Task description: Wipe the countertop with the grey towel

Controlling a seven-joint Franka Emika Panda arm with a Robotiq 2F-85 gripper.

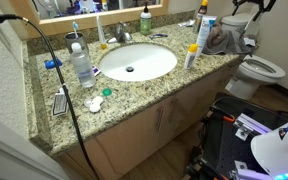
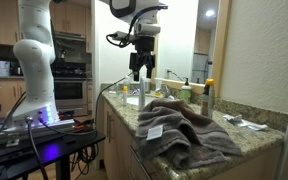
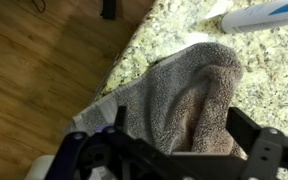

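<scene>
I can see the grey towel's raised fold (image 3: 212,105) running lengthwise between my open fingers. I should keep lowering my gripper until the fingers are on both sides of that fold (image 2: 164,107), then close it.
The grey towel (image 1: 224,40) lies crumpled on the end of the granite countertop (image 1: 134,90), next to the toilet. It fills the foreground in an exterior view (image 2: 184,130), hanging a little over the counter's edge. In the wrist view the towel (image 3: 194,95) lies directly below my gripper (image 3: 181,135), whose two fingers are spread wide with nothing between them. My gripper (image 2: 137,68) hovers above the towel, not touching it. In an exterior view it barely shows at the top edge (image 1: 240,8).
A white sink (image 1: 136,62) sits mid-counter with bottles and small items around it. A yellow-capped bottle (image 1: 192,55) and a white tube (image 3: 264,15) stand close to the towel. A toilet (image 1: 256,72) is beyond the counter's end. Wood floor (image 3: 44,70) lies below the edge.
</scene>
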